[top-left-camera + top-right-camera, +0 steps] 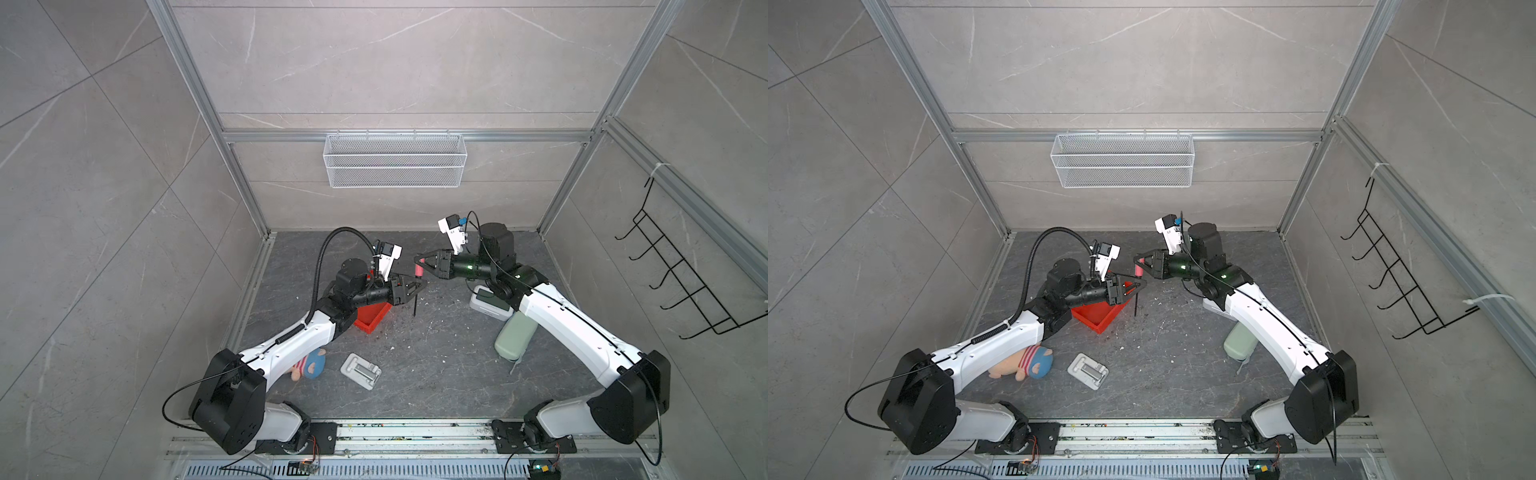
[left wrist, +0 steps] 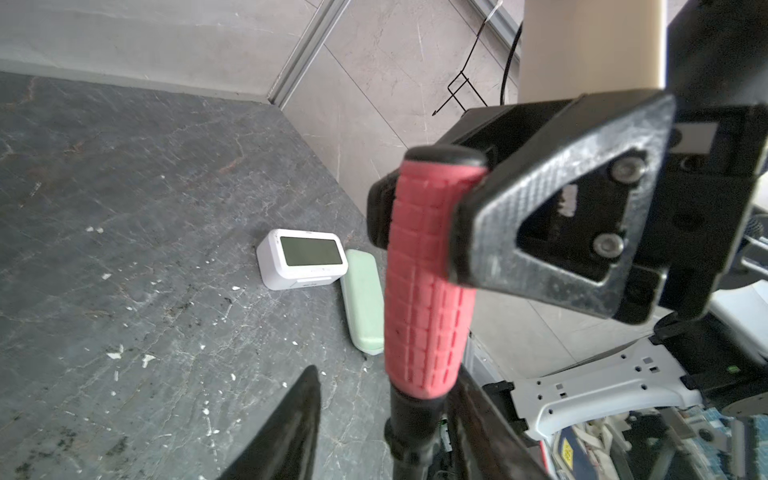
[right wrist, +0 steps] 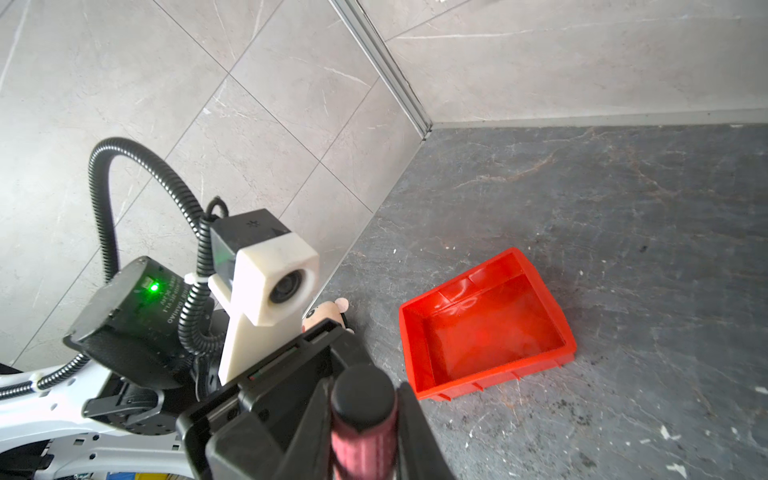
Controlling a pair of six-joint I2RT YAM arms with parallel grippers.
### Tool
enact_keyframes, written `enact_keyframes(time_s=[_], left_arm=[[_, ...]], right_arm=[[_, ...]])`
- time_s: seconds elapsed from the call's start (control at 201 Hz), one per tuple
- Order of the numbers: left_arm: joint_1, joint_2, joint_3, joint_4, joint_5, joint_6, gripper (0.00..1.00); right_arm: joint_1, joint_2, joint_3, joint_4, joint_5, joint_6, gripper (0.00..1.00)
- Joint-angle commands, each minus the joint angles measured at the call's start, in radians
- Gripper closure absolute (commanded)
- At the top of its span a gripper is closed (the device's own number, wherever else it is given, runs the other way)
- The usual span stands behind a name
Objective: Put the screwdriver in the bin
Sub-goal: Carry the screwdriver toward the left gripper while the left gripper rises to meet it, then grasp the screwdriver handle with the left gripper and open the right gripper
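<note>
I should close my left gripper on the screwdriver's collar (image 2: 416, 417) before my right gripper opens, because the bin (image 1: 372, 317) is by my left gripper and my right gripper holds the screwdriver's handle.
The screwdriver (image 1: 420, 269) (image 1: 1139, 270) hangs upright above the floor, red handle up, thin black shaft pointing down. My right gripper (image 1: 419, 262) (image 3: 361, 399) is shut on the red handle (image 3: 363, 449) just under its black cap. In the left wrist view the handle (image 2: 424, 282) fills the middle. My left gripper (image 1: 415, 287) (image 2: 386, 399) sits lower, straddling the black collar. One finger (image 2: 490, 415) lies against the collar; the other finger (image 2: 299, 415) stands off it with floor showing between. The empty red bin (image 1: 372, 320) (image 3: 486, 328) rests on the floor under my left wrist.
A white clock (image 1: 490, 305) (image 2: 301, 264) and a pale green case (image 1: 515, 336) (image 2: 363, 307) lie under the right arm. A plush toy (image 1: 309, 365) and a flat white device (image 1: 360, 370) lie near the front. A wire mesh basket (image 1: 395, 160) hangs on the back wall.
</note>
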State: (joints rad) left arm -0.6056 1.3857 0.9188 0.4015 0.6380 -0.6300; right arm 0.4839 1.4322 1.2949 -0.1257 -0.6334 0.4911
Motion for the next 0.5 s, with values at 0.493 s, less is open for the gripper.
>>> enact_keyframes(time_s=[0.493], left_arm=[[0.000,-0.042,0.013,0.049,0.016,0.023,1.00]], right_arm=[[-0.001,-0.029,-0.009,0.006,0.001,-0.005,0.93]])
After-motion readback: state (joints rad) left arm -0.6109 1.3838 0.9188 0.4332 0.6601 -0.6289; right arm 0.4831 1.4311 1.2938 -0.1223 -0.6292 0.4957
